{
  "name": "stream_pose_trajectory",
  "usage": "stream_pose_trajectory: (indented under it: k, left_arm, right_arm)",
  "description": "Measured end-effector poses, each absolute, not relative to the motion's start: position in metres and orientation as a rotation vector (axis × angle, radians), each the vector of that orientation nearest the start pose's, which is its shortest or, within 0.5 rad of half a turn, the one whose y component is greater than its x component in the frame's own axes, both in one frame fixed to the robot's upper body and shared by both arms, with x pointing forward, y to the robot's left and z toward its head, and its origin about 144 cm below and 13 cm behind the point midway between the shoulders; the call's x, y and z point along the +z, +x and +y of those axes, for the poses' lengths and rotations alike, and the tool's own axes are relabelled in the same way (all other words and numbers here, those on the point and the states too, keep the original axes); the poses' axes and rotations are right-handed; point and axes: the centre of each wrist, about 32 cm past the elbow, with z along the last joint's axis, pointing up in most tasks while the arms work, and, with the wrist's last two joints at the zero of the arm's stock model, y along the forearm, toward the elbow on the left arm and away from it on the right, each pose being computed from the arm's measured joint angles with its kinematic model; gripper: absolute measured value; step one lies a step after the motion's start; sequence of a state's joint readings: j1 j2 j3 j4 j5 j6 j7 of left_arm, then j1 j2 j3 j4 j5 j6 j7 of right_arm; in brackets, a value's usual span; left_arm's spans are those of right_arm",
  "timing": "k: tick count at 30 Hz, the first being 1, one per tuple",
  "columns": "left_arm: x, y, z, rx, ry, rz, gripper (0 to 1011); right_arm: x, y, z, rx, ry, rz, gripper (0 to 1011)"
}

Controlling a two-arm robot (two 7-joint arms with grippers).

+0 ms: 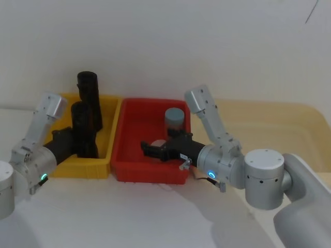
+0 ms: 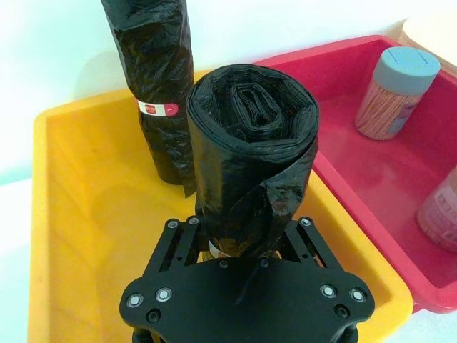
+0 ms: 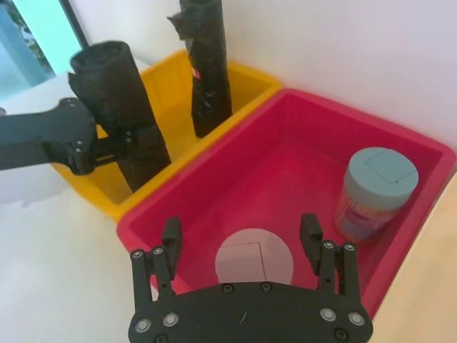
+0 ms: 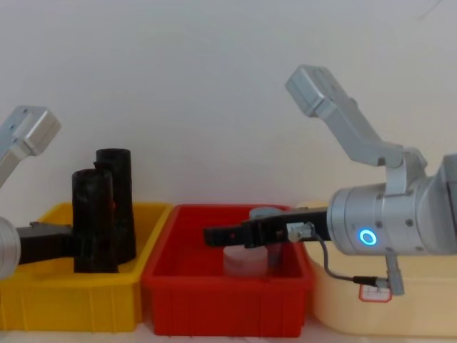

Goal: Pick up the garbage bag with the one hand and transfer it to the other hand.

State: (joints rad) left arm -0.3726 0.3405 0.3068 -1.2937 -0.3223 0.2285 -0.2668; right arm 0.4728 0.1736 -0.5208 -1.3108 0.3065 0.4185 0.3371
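The grey-lidded jar (image 3: 375,194) shows a labelled body under a matching lid, so I expect a hidden labelled body to come up with the lid when I lift the pink-lidded jar (image 3: 254,256).
The garbage bag (image 1: 85,126) (image 2: 250,143) is a black crinkly roll standing upright in the yellow bin (image 1: 77,168). My left gripper (image 1: 77,143) (image 2: 246,230), on the green-lit arm, is shut on its lower part, one finger on each side. The right wrist view shows the same grip on the bag (image 3: 114,93). My right gripper (image 1: 147,150) (image 3: 241,227), on the blue-lit arm, hangs open over the red bin (image 1: 150,102), pointing toward the bag, with nothing between its fingers. From the chest view, the bag (image 4: 93,214) and right gripper (image 4: 211,236) are well apart.
A second black roll (image 1: 89,93) (image 2: 153,71) with a red-and-white label stands behind the bag in the yellow bin. The red bin holds a grey-lidded jar (image 1: 175,120) (image 3: 375,189) and a pink-lidded jar (image 3: 253,261) under the right gripper. A beige tray (image 1: 289,124) lies at the right.
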Motion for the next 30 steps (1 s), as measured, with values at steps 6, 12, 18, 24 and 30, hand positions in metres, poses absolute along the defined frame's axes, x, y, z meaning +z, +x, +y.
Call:
stream_pose_trajectory:
  k: [6,12,18,24,30]
  left_arm:
    - [1.180,0.553,0.267,1.126,0.235,0.106,401]
    - [1.180,0.553,0.267,1.126,0.235,0.106,401]
    - [1.180,0.553,0.267,1.126,0.235,0.106,401]
    - [1.180,0.553,0.267,1.126,0.235,0.106,401]
    - [1.180,0.553,0.267,1.126,0.235,0.106,401]
  right_arm:
    - [1.201,0.561,-0.139,-0.806,-0.326,0.184,1001]
    - [1.197,0.564,-0.140,-0.815,-0.353,0.187,1001]
    - [1.194,0.565,-0.141,-0.820,-0.369,0.188,1001]
    - [1.192,0.566,-0.142,-0.823,-0.379,0.190,1001]
    - [1.191,0.567,-0.142,-0.824,-0.383,0.192,965]
